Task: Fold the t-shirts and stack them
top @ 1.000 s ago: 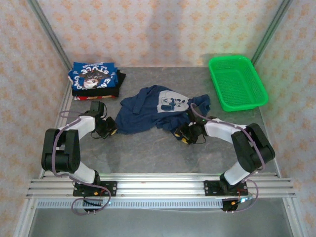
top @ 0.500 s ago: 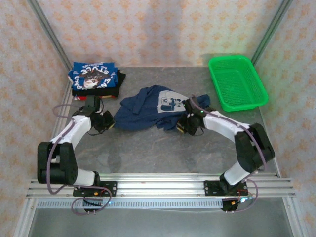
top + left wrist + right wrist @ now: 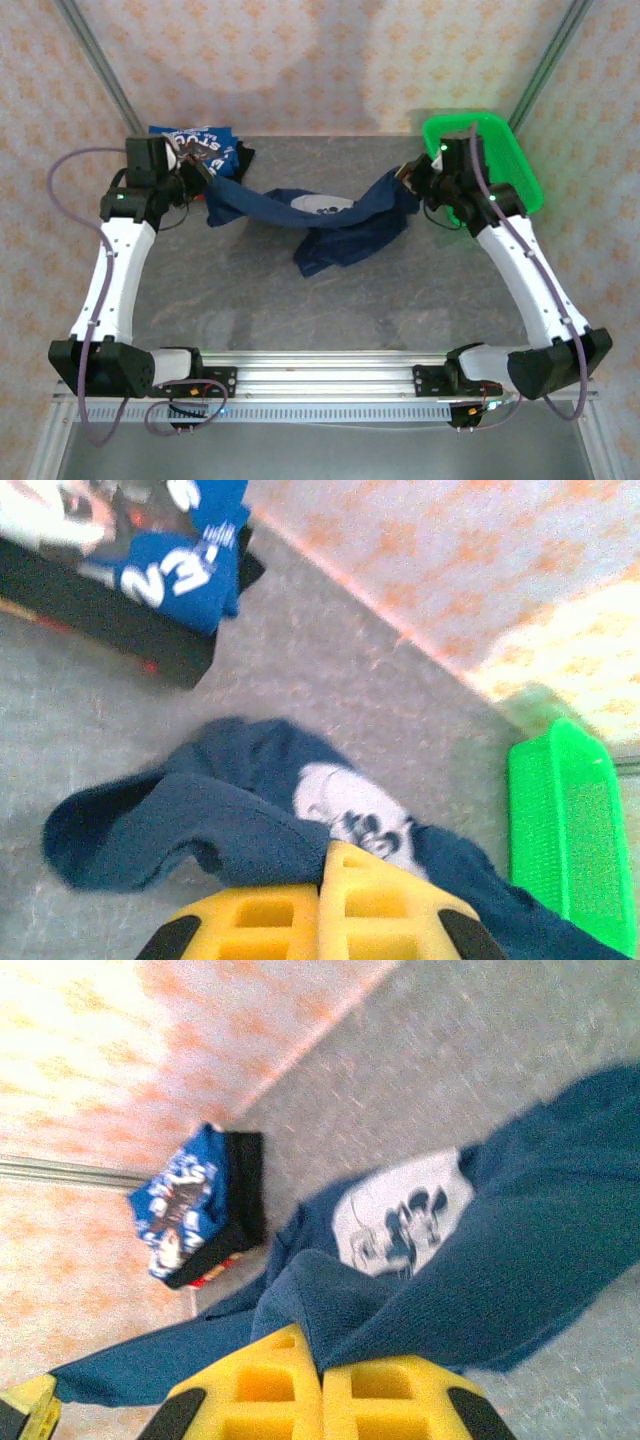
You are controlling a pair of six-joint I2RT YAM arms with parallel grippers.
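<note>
My grippers have the navy t-shirt's middle (image 3: 335, 240) sagging bunched between them. I should raise both t-shirt ends high, stretch it open and lay it flat over the grey tabletop (image 3: 260, 262).
A dark navy t-shirt (image 3: 330, 222) with a pale graphic print hangs stretched above the table between both arms. My left gripper (image 3: 205, 180) is shut on its left end near the stack. Over at the basket, my right gripper (image 3: 408, 176) is shut on the shirt's right end. The shirt's middle sags down to the table. Yellow fingers (image 3: 290, 920) pinch navy cloth (image 3: 200, 820) in the left wrist view, and the right wrist view has yellow fingers (image 3: 385, 1400) closed on the navy cloth (image 3: 520, 1250). A folded stack of t-shirts (image 3: 190, 152), blue printed one on top, black and red below, sits at the back left.
A green mesh basket (image 3: 500, 165) stands at the back right, partly behind the right arm. Patterned walls close in the table at the back and sides. The grey tabletop (image 3: 330, 310) spreads out in front of the shirt.
Both grippers have closed on the navy shirt's ends, lifted, and moved apart and backward, pulling the crumpled shirt up and stretching it across the table.
</note>
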